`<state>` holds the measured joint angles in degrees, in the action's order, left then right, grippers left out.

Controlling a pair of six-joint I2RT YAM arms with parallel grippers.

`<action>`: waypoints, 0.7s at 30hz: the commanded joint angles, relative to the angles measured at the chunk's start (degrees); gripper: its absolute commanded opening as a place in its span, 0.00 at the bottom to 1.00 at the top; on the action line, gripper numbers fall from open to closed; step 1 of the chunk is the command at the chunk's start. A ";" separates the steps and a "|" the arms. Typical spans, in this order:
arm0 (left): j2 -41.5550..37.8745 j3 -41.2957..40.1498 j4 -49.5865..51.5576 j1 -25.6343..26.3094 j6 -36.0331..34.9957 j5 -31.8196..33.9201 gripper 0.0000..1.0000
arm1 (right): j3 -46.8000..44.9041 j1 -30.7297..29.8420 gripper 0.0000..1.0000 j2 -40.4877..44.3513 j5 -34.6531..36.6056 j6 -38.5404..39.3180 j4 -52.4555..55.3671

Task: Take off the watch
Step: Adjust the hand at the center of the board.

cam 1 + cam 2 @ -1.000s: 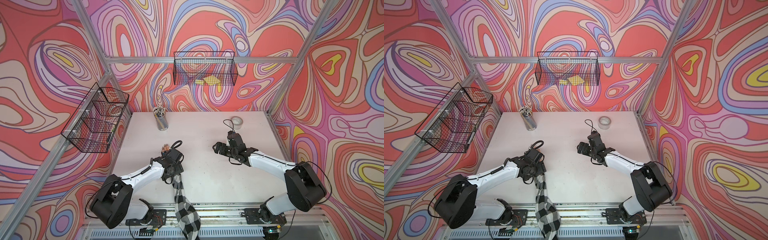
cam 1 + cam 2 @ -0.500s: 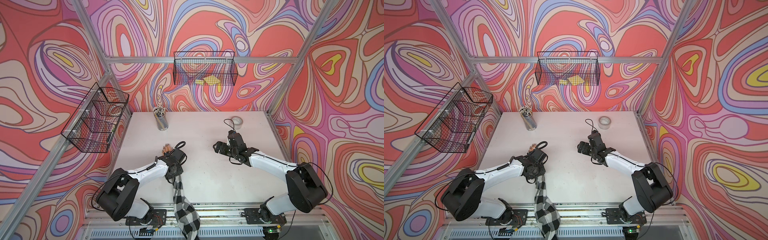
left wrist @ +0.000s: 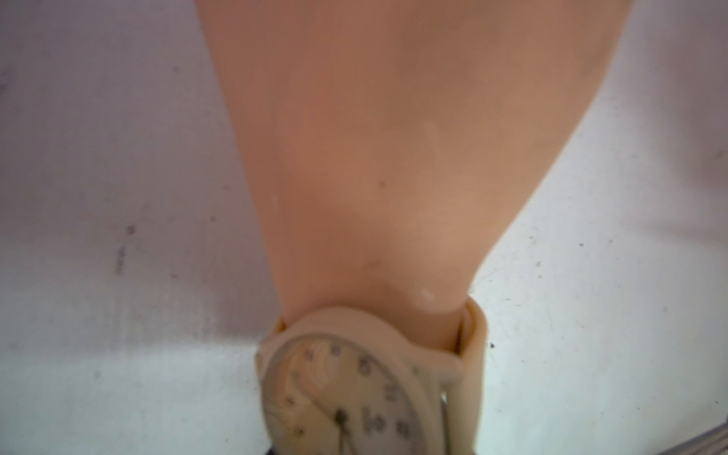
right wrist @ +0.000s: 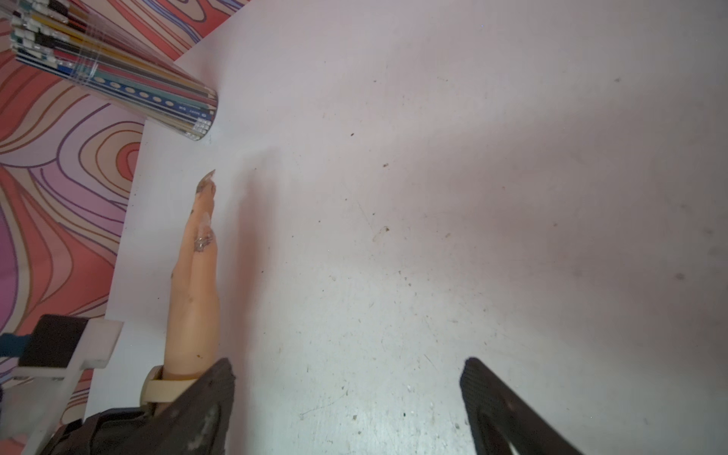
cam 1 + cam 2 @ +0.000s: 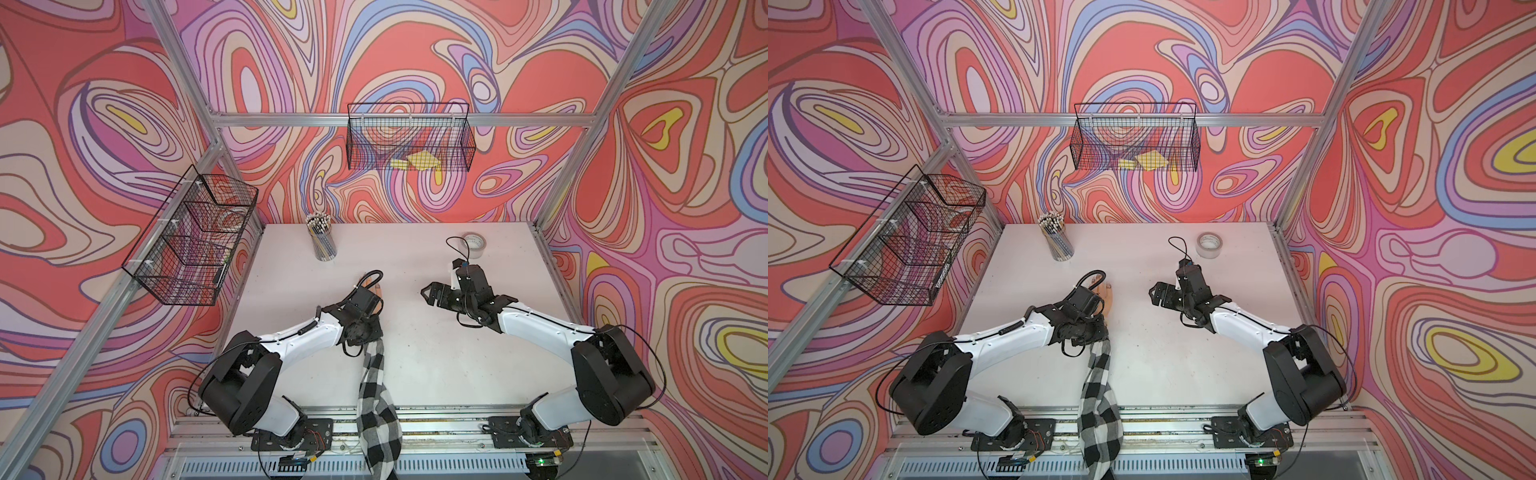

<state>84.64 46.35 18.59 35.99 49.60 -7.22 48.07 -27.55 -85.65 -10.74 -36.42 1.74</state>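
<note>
The mannequin hand (image 5: 1108,296) lies away from the robot's open right gripper, so the left gripper should bring the mannequin hand over by the wrist (image 3: 371,299) for the right gripper to grip.
A mannequin hand (image 5: 376,296) is held up off the white table (image 5: 415,353), its forearm in a black-and-white plaid sleeve (image 5: 374,395). The watch (image 3: 354,394), with a round pale dial and beige strap, sits on the wrist right at my left gripper's jaws. Its strap (image 4: 155,388) also shows in the right wrist view. My left gripper (image 5: 365,328) is over the wrist and shut on the watch; its fingertips are hidden. My right gripper (image 4: 346,370) hovers open to the right of the hand (image 5: 1108,301), with nothing between its fingers (image 4: 478,378).
A clear cup of pencils (image 5: 322,241) stands at the back left of the table. A roll of clear tape (image 5: 473,245) lies at the back right, behind the right arm. Wire baskets hang on the left wall (image 5: 195,237) and the back wall (image 5: 411,141).
My left gripper has closed at the mannequin's wrist, and the left arm has moved to the right, taking the hand and sleeve with it. The right arm has not moved.
</note>
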 commanded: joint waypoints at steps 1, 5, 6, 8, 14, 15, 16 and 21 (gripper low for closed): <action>-1.76 1.81 -9.44 0.30 -2.17 -4.30 0.13 | -0.74 -0.13 0.91 -1.11 -7.20 -1.28 -5.64; -1.76 2.06 -11.92 1.30 -1.38 -6.38 0.14 | -2.59 -0.13 0.91 -2.62 -13.26 -4.67 -13.67; -1.68 2.32 -12.16 1.74 -1.19 -6.44 0.14 | -2.94 -0.13 0.91 -3.19 -14.41 -5.35 -15.50; -1.34 3.01 -12.39 2.79 -0.84 -6.47 0.14 | -3.50 -0.14 0.90 -4.03 -15.79 -6.40 -18.12; 0.41 5.26 -13.18 5.85 0.36 -6.58 0.14 | -4.74 -0.09 0.88 -6.17 -17.10 -8.08 -22.32; 0.67 5.57 -13.29 6.37 0.49 -6.66 0.14 | -4.74 -0.13 0.88 -6.61 -17.36 -8.25 -22.63; 0.93 5.83 -13.36 6.77 0.66 -6.61 0.14 | -4.79 -0.13 0.87 -6.92 -17.53 -8.40 -23.00; 2.49 7.08 -13.78 8.46 1.19 -7.10 0.14 | -5.18 -0.13 0.82 -7.93 -18.13 -9.06 -24.57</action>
<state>86.70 50.92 8.95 43.79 49.76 -13.63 43.79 -27.55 -92.42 -27.73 -44.71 -20.10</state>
